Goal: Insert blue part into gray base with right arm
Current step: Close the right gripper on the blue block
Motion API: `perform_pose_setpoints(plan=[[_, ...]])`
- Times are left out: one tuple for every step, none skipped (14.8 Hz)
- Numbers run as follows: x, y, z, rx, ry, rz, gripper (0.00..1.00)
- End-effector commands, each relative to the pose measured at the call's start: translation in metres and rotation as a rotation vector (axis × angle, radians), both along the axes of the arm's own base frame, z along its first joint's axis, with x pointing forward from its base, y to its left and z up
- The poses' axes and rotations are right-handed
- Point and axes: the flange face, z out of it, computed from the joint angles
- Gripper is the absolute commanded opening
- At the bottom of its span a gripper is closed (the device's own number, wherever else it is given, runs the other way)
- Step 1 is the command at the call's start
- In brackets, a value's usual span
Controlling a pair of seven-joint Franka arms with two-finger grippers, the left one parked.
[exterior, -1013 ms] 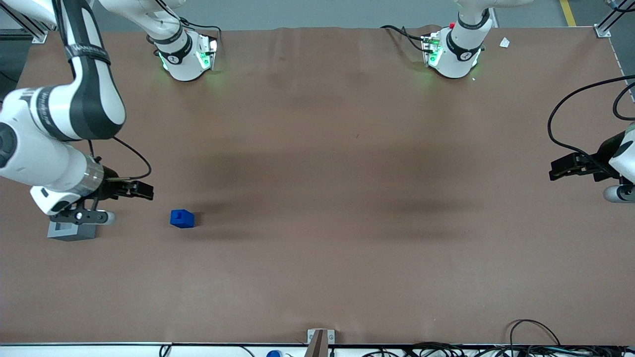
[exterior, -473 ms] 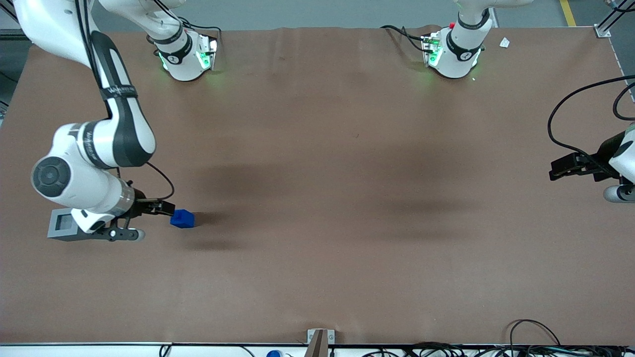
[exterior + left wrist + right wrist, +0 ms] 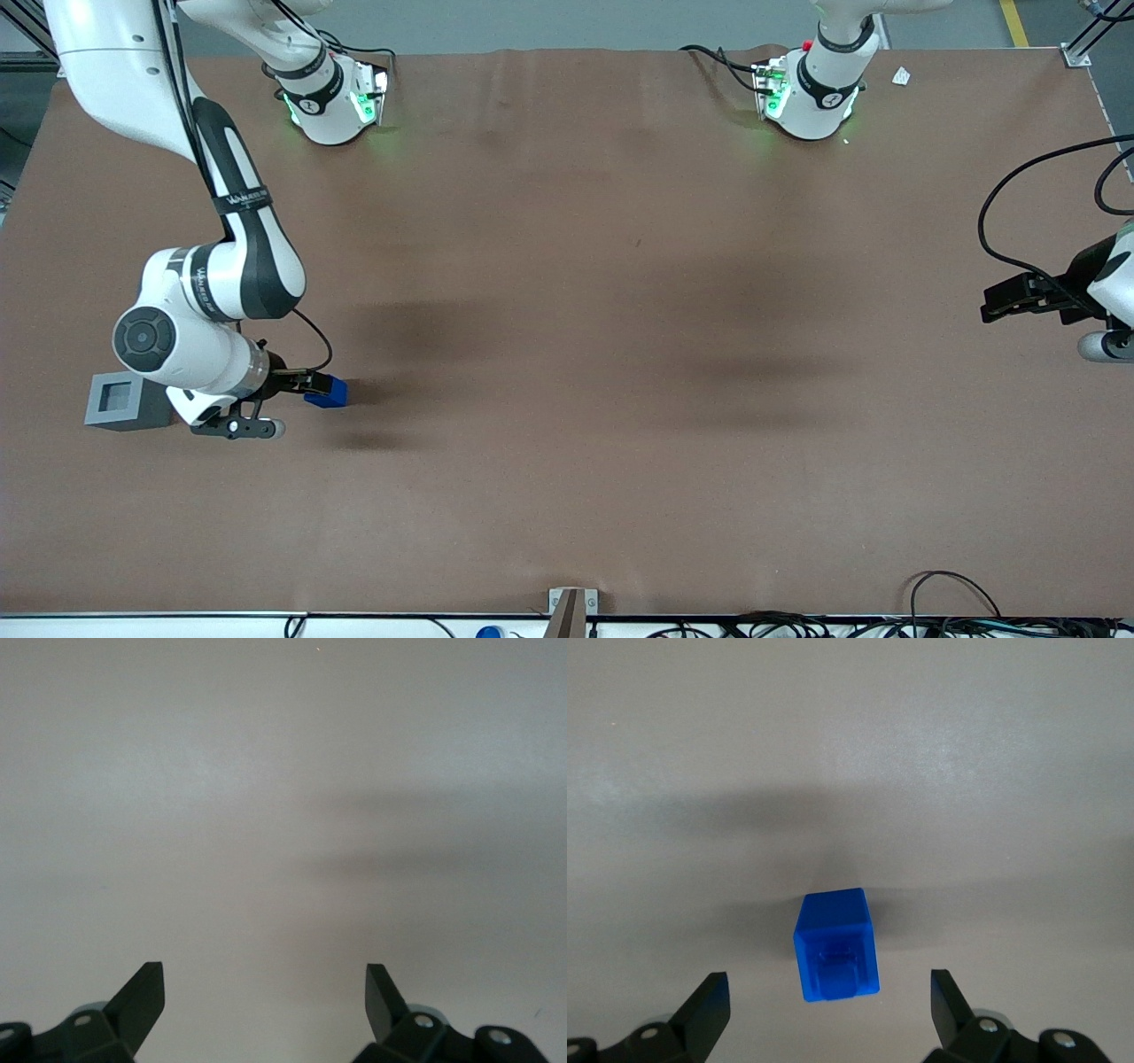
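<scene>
I expect the tall blue part [image 3: 330, 393] to stay sticking out when I push it in, because the gray base's square hollow [image 3: 115, 398] looks shallow beside it.
The blue part [image 3: 335, 396] lies on the brown table, its square stub facing up. My right gripper [image 3: 312, 384] hangs just above it, at the side toward the gray base, fingers open. In the right wrist view the blue part [image 3: 837, 946] sits between and slightly ahead of the open gripper [image 3: 828, 981], touching neither finger. The gray base [image 3: 124, 401] stands on the table beside the arm's wrist, toward the working arm's end, with its square recess facing up and nothing in it.
Two arm bases [image 3: 330, 102] [image 3: 811, 97] stand along the table's edge farthest from the camera. A small white scrap [image 3: 901, 76] lies near one of them. A metal bracket [image 3: 571, 607] and cables [image 3: 948, 602] sit at the nearest edge.
The right arm has swung from over the gray base toward the blue part, uncovering the base. Its gripper now hangs over the blue part. The blue part has not moved.
</scene>
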Motion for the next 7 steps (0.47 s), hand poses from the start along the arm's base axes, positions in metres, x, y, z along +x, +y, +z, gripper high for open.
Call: perform_pose_setpoints(plan=[[-0.005, 0.001, -0.014, 0.003, 0.001, -0.02, 1.0], [-0.005, 0.001, -0.019, 0.002, -0.002, -0.02, 1.0], [-0.006, 0.001, -0.025, 0.001, 0.001, -0.02, 1.0], [-0.006, 0.0, -0.03, 0.0, 0.007, -0.022, 1.0], [-0.006, 0.0, -0.031, 0.0, 0.007, -0.022, 1.0], [-0.008, 0.001, -0.036, 0.0, 0.013, -0.021, 1.0], [-0.01, 0.0, -0.041, 0.001, 0.0, -0.023, 1.0]])
